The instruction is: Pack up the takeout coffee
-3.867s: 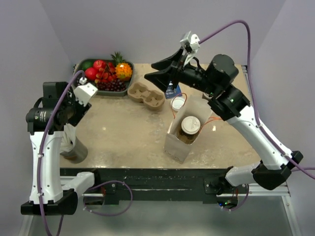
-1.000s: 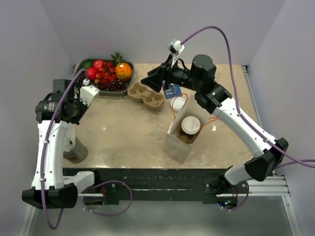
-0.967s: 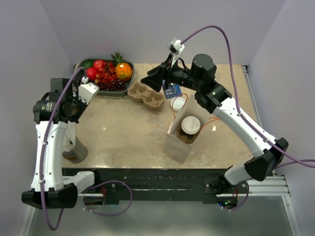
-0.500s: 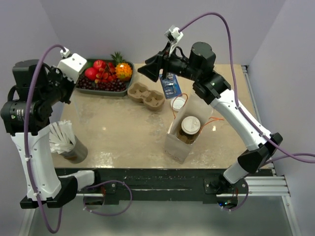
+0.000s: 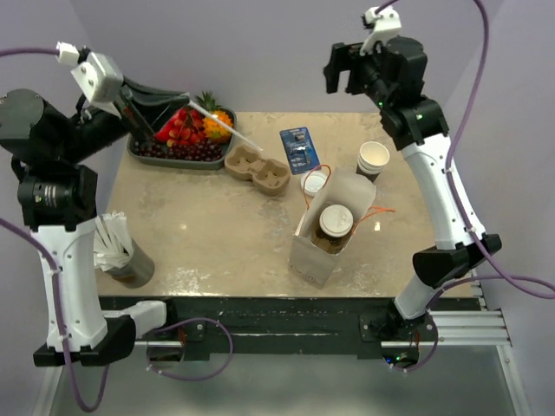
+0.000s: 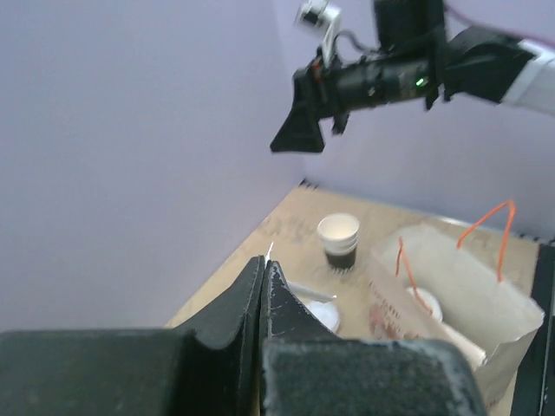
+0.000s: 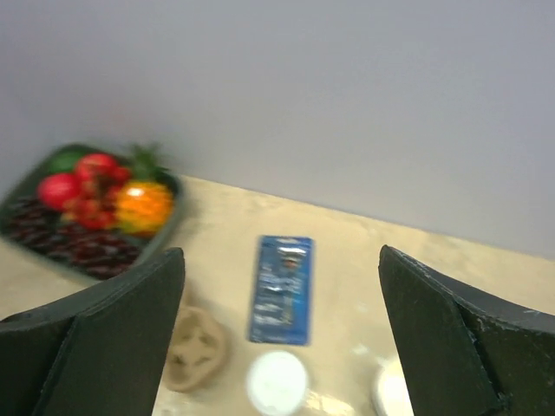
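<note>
My left gripper is holding the straw, and the straw's loose end (image 5: 257, 146) slants down toward the paper bag's opening (image 5: 335, 204). My left gripper should keep going over the bag and let go of the straw inside.
The takeout coffee (image 5: 336, 221), a brown cup capped with a white lid, stands inside the open paper bag (image 5: 305, 256) near the table's middle front. A round white lid (image 5: 314, 182) (image 7: 276, 381) lies on the table just behind the bag. My left gripper (image 5: 185, 97) (image 6: 264, 260) is raised high over the back left, shut on a thin white straw (image 5: 230, 130) that slants down toward the carrier. Up at the back right, well above the table, my right gripper (image 5: 344, 69) (image 7: 282, 253) is wide open with nothing between its fingers.
A moulded-pulp carrier (image 5: 257, 169) and a fruit tray (image 5: 143, 149) sit at the back left. A blue packet (image 5: 299, 149) lies at the back middle. A stack of lidless cups (image 5: 373, 159) stands right of the bag. A straw holder (image 5: 121, 256) is at the front left.
My left arm has swung up from the straw holder with a straw in its jaws. My right arm has lowered a little and pulled back to the right, its jaws opening wider and uncovering the cup stack.
</note>
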### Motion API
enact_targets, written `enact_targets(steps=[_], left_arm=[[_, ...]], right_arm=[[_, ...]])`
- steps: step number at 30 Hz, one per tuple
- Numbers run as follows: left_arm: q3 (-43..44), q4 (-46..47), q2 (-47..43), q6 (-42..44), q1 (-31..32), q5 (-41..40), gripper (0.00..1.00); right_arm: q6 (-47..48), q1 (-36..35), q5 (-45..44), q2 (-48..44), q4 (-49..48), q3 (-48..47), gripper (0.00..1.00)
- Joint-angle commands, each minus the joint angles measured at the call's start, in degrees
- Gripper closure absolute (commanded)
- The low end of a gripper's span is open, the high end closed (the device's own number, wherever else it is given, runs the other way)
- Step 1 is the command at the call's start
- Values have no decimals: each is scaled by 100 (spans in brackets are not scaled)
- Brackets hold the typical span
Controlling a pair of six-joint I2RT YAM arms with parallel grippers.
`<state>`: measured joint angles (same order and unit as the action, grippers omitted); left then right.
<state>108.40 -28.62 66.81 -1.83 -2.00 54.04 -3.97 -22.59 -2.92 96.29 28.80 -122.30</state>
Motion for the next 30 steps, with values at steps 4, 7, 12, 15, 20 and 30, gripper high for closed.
enact_targets(steps=[4, 7, 12, 15, 20, 30], left_arm=[[786, 1808, 1088, -1023, 1428, 415, 100], [1217, 1413, 1527, -576, 2176, 125, 100], [1377, 984, 1879, -65, 3196, -147, 100], [1403, 387, 2002, 690, 3723, -401, 100], [982, -275, 2056, 2070, 4505, -929, 100], [269, -1232, 2178, 3917, 5315, -2258, 100]], right_arm=[[273, 1353, -236, -672, 995, 672, 4], [239, 1687, -78, -936, 1198, 865, 4], [326, 1872, -51, -1436, 1137, 1340, 4], [335, 1907, -16, -1630, 1137, 1630, 4], [326, 1925, 107, -1763, 1146, 1929, 4], [536, 1934, 274, -1719, 1312, 1859, 4]])
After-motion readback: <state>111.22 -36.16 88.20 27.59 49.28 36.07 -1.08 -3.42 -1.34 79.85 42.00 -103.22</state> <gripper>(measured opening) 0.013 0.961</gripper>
